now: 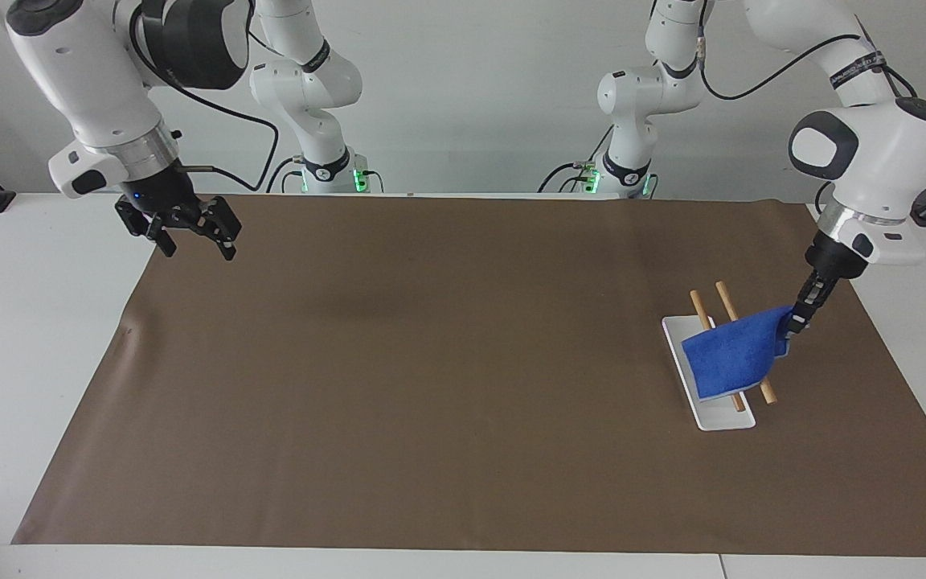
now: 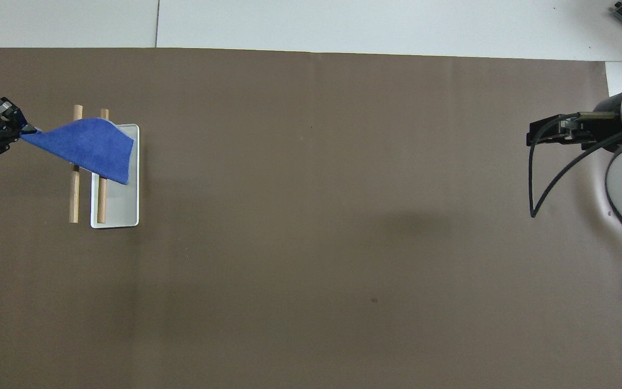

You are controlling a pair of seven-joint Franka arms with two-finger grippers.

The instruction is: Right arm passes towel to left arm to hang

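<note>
The bright-blue towel reaches across both wooden rods (image 2: 89,148). My left gripper should keep guiding the towel's raised corner along the rods (image 2: 75,187) until the towel lies square, and then let go.
The bright-blue towel (image 1: 732,358) lies draped over the two wooden rods (image 1: 700,305) of a small rack with a white base (image 1: 724,420), toward the left arm's end of the table. My left gripper (image 1: 796,322) is shut on the towel's raised corner, just beside the rods. In the overhead view the towel (image 2: 89,148) stretches from the left gripper (image 2: 19,128) across both rods (image 2: 74,200) onto the base (image 2: 122,213). My right gripper (image 1: 198,249) hangs open and empty, high over the mat's corner at the right arm's end; its black body (image 2: 532,135) shows in the overhead view.
A brown mat (image 1: 431,362) covers most of the white table (image 1: 29,322). A loose black cable (image 2: 538,189) loops down from the right wrist. The arm bases with green lights (image 1: 360,178) stand at the robots' edge of the table.
</note>
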